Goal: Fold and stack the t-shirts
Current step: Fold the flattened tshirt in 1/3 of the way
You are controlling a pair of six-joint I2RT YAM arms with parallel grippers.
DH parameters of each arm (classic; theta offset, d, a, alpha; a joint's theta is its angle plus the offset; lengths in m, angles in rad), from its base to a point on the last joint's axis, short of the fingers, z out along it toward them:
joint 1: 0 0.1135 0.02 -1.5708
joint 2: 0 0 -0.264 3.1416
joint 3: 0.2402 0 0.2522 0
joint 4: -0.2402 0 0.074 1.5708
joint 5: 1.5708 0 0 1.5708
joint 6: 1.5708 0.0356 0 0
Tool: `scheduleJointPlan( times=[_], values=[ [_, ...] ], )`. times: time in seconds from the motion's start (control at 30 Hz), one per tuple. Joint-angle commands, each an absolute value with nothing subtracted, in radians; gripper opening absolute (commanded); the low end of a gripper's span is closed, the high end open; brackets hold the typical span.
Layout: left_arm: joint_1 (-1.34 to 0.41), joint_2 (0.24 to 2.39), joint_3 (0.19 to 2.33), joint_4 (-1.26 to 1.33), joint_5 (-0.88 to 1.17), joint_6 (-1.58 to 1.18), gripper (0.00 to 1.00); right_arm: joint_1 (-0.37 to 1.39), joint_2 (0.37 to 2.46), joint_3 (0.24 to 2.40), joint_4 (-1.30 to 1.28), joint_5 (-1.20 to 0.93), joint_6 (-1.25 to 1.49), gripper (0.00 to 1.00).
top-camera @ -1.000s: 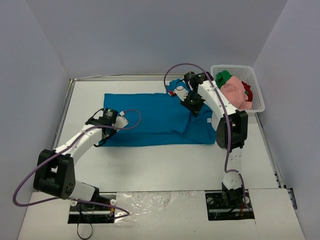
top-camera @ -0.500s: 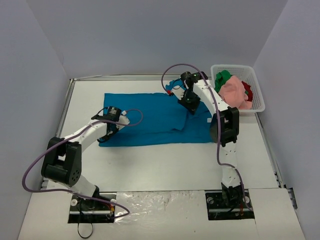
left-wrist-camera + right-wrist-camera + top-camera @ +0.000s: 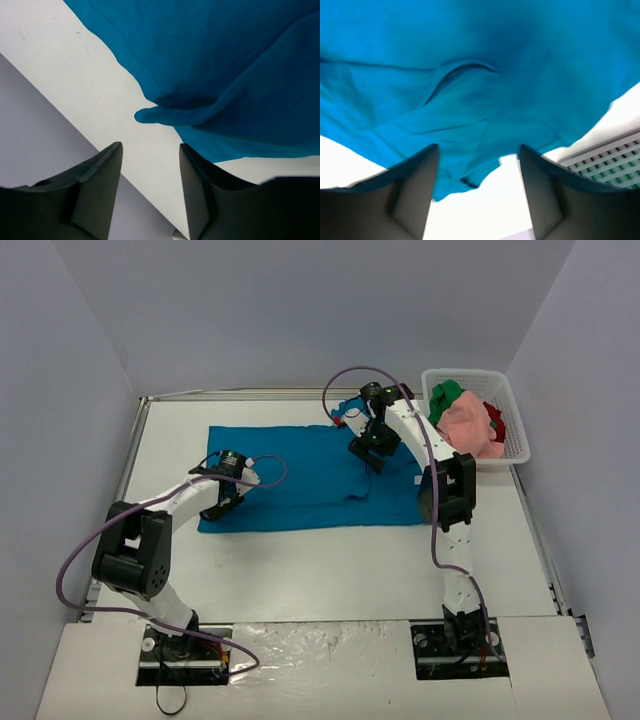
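Observation:
The teal-blue t-shirt's near edge still lies on the table, so I should back my left gripper off and pinch the t-shirt's near corner [image 3: 213, 159] to lift that edge for the next fold.
The teal-blue t-shirt [image 3: 300, 475] lies spread flat across the middle of the table. My left gripper [image 3: 217, 505] stands open over its near left corner. In the left wrist view a folded corner of the cloth [image 3: 155, 115] lies just ahead of the left gripper [image 3: 150, 155], and nothing is between the fingers. My right gripper [image 3: 365, 454] is open over the shirt's far right part. In the right wrist view the shirt's hem [image 3: 470, 170] lies loose on the table below the spread right gripper [image 3: 477, 160]. Pink [image 3: 466, 426], green [image 3: 447, 393] and red [image 3: 497, 420] t-shirts sit bunched in the basket.
The white mesh basket [image 3: 513, 445] stands at the far right of the table, its wall [image 3: 615, 160] showing in the right wrist view. Grey walls close the table on three sides. Bare white table lies in front of the shirt, towards the arm bases.
Both grippers have gone from shut to open and let go of the teal-blue shirt. The left arm has swung inward, and the cloth now lies flat.

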State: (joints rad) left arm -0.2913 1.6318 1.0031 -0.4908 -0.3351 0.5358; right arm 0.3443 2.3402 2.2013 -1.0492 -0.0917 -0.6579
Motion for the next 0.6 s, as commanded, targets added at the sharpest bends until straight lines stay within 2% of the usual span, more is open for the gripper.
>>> scheduleJointPlan(
  times=[0.0, 0.07, 0.23, 0.33, 0.37, 0.4, 0.43, 0.5, 0.57],
  values=[
    [-0.282, 1.628, 1.040, -0.459, -0.399, 0.522, 0.50, 0.331, 2.333, 2.215, -1.010, -0.054, -0.620, 0.64],
    [-0.282, 1.626, 1.051, -0.454, -0.419, 0.512, 0.54, 0.328, 2.309, 2.194, -0.979, -0.055, -0.597, 0.64],
    [-0.282, 1.606, 1.074, -0.479, -0.482, 0.473, 0.55, 0.328, 2.211, 2.102, -0.940, -0.087, -0.580, 0.64],
    [-0.282, 1.575, 1.065, -0.485, -0.511, 0.457, 0.55, 0.328, 2.134, 1.988, -0.937, -0.107, -0.587, 0.56],
    [-0.281, 1.566, 1.062, -0.485, -0.515, 0.454, 0.55, 0.328, 2.116, 1.961, -0.936, -0.118, -0.586, 0.51],
    [-0.281, 1.551, 1.058, -0.486, -0.521, 0.445, 0.55, 0.328, 2.099, 1.904, -0.931, -0.124, -0.586, 0.41],
    [-0.279, 1.542, 1.054, -0.488, -0.523, 0.436, 0.55, 0.330, 2.065, 1.876, -0.927, -0.130, -0.587, 0.34],
    [-0.278, 1.516, 1.052, -0.503, -0.500, 0.416, 0.55, 0.330, 2.033, 1.824, -0.917, -0.158, -0.589, 0.10],
    [-0.278, 1.499, 1.045, -0.512, -0.457, 0.403, 0.55, 0.331, 1.993, 1.758, -0.911, -0.182, -0.597, 0.00]
  ],
)
